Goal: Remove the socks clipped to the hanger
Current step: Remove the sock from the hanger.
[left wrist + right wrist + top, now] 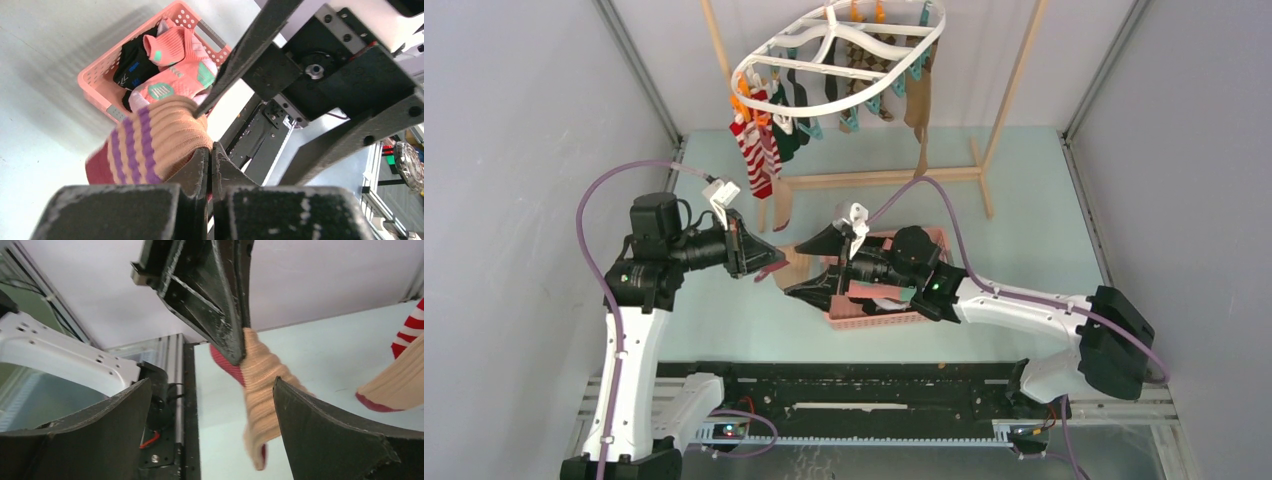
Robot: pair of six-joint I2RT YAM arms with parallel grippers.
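Observation:
My right gripper needs to take over the tan sock, because my left gripper is holding it short of the pink basket. My right gripper should then lay the sock in the basket.
The white oval hanger hangs at the back with socks clipped under it: red-and-white striped, dark green, argyle and tan. My left gripper is shut on a tan sock with purple stripes and a red toe, held above the table. My right gripper stands wide open facing it. The sock dangles between the right jaws, close to the right-hand finger, with no grip from them.
A pink basket under the right arm holds pink and black socks. The light wooden rack frame stands behind. Another tan sock hangs low near the left gripper.

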